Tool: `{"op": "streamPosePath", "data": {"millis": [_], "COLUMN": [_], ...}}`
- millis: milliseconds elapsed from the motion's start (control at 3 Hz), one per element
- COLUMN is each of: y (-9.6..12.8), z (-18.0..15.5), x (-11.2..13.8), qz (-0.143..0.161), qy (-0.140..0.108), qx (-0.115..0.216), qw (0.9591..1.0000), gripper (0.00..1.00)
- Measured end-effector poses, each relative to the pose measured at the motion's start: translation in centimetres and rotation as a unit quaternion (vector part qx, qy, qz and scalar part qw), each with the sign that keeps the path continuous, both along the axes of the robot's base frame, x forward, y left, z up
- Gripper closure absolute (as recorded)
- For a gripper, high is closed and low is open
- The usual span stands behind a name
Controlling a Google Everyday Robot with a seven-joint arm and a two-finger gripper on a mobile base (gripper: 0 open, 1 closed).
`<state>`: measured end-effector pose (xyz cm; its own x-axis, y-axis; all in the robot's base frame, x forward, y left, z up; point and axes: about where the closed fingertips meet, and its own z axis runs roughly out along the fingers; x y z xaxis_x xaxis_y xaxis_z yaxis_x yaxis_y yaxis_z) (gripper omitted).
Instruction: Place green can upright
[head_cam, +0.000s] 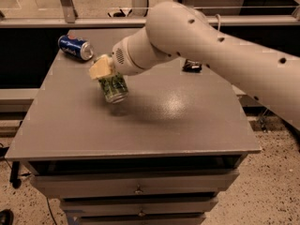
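Note:
The green can's lower end (116,97) slants above the grey table top, so I should raise the green can and turn it upright before I lower it.
The green can (114,87), with a green and white patterned label and a silver end, hangs tilted just above the grey table top (140,125), left of centre. My gripper (106,74) is shut on the green can's upper part; a pale finger pad (101,68) shows on its left side. The white arm reaches in from the right and hides the rest of the gripper.
A blue can (75,48) with a silver end lies on its side at the table's back left corner. A small dark object (192,67) lies at the back right. Drawers (136,186) sit below the table's front edge.

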<state>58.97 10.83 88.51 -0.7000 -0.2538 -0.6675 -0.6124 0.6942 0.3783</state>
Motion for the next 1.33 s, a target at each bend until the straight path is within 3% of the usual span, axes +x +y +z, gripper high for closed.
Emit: {"op": "streamPosePath", "data": {"millis": [333,667,1000,1333], "y": [-1.6,-4.5,-4.5,-4.3], "z": [1.3,1.3,1.2,1.4], "x": [4.2,6.9,6.9,5.9], "qz": [-0.017,-0.043,-0.043,-0.021], "qy": [-0.040,-0.084,-0.085,-0.107], "qx": [0.149,0.208,0.208,0.216], "qw": [0.9878,0.9736,0.9734,0.9703], "gripper": [1.00,1.00,1.00,1.00]}}
